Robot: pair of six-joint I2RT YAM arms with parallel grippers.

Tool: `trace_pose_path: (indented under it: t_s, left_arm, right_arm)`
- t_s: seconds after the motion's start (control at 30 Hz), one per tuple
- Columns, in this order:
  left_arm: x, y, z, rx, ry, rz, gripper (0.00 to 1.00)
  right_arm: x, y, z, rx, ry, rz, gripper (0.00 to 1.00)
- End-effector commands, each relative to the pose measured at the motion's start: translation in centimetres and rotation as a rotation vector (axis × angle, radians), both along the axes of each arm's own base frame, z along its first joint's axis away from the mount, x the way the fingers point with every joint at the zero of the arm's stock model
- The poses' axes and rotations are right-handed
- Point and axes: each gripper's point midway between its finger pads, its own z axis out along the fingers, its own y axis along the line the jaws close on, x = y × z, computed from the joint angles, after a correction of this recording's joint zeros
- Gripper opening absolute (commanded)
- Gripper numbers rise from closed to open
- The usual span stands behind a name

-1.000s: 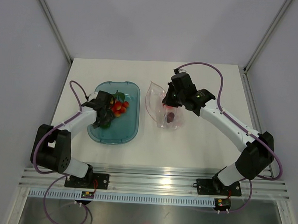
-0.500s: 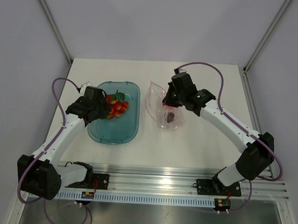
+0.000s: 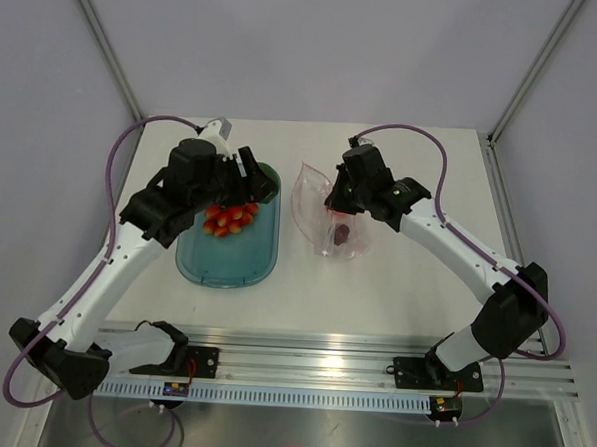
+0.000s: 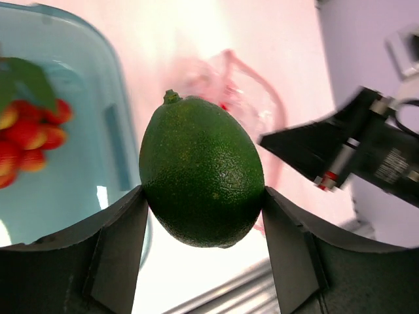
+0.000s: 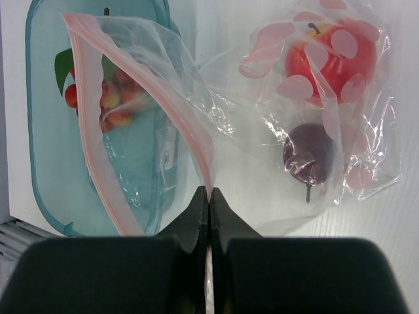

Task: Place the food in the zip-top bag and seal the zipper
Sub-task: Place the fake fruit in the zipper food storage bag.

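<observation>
My left gripper should keep going across with the green lime-like fruit, since the bag's opening (image 5: 134, 134) is open toward it, and let go of the fruit inside the pinkish-red zipper (image 3: 312, 208).
My left gripper (image 4: 203, 191) is shut on a green lime-like fruit (image 4: 201, 171), held in the air. In the top view it (image 3: 243, 176) hangs over the far end of the teal tray (image 3: 226, 265). A cluster of red and orange food (image 3: 229, 218) lies in the tray. My right gripper (image 5: 209, 196) is shut on the pinkish-red zipper (image 5: 150, 85) of the clear bag (image 5: 262, 111) and holds one side of the mouth up. A red fruit (image 5: 330, 62) and a dark purple one (image 5: 308, 157) lie inside. The bag (image 3: 319, 210) sits right of the tray.
The tray (image 5: 46, 163) with its food (image 5: 108, 104) shows through the bag's open mouth in the right wrist view. The right arm (image 4: 366, 150) shows beyond the bag (image 4: 242, 91) in the left wrist view. A metal rail (image 3: 311, 359) runs along the near table edge.
My left arm has risen out of the tray and swung toward the far end with the green fruit in its jaws. The right arm and bag have not moved.
</observation>
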Motion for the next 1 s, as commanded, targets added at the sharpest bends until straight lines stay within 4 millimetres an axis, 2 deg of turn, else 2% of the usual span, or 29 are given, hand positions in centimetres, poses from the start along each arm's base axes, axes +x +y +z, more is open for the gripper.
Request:
trace_pose_path:
  t_s: [0.0, 0.17, 0.2, 0.27, 0.43, 0.53, 0.63, 0.67, 0.77, 0.83, 0.97]
  left_arm:
    - [-0.7, -4.5, 1.5, -0.123, 0.002, -0.183, 0.35]
    - [-0.8, -7.6, 1.0, -0.181, 0.032, -0.269, 0.35]
    - [-0.4, -8.2, 0.4, -0.178, 0.049, -0.276, 0.35]
    - [0.0, -8.6, 0.2, -0.173, 0.053, -0.276, 0.35]
    - [1.7, -9.5, -2.8, -0.126, 0.12, -0.254, 0.38]
    - [2.3, -10.0, -3.8, -0.114, 0.147, -0.25, 0.39]
    - [2.3, -10.2, -3.6, -0.101, 0.15, -0.265, 0.48]
    - [2.2, -10.3, -3.6, -0.101, 0.151, -0.272, 0.62]
    - [2.0, -10.6, -3.3, -0.103, 0.152, -0.293, 0.82]
    - [1.8, -10.7, -2.9, -0.111, 0.148, -0.31, 0.87]
    - [1.0, -10.7, -1.8, -0.122, 0.127, -0.335, 0.87]
  right_arm:
    - [0.4, 1.0, 1.5, 0.032, -0.032, -0.002, 0.0]
    - [0.2, 1.3, 1.7, 0.031, -0.034, 0.003, 0.0]
    - [0.2, 1.3, 1.9, 0.033, -0.036, 0.0, 0.0]
    - [0.1, 1.3, 1.8, 0.034, -0.034, 0.0, 0.0]
    - [0.0, 1.4, 2.4, 0.056, -0.039, -0.003, 0.0]
    - [-0.1, 1.8, 2.8, 0.082, -0.041, 0.007, 0.0]
    - [-0.3, 2.0, 3.1, 0.104, -0.049, 0.012, 0.0]
    - [-0.2, 2.0, 3.1, 0.11, -0.05, 0.011, 0.0]
    - [-0.2, 2.0, 2.8, 0.103, -0.043, 0.012, 0.0]
    - [-0.2, 2.0, 2.8, 0.102, -0.043, 0.008, 0.0]
    - [-0.2, 2.0, 2.6, 0.097, -0.039, 0.009, 0.0]
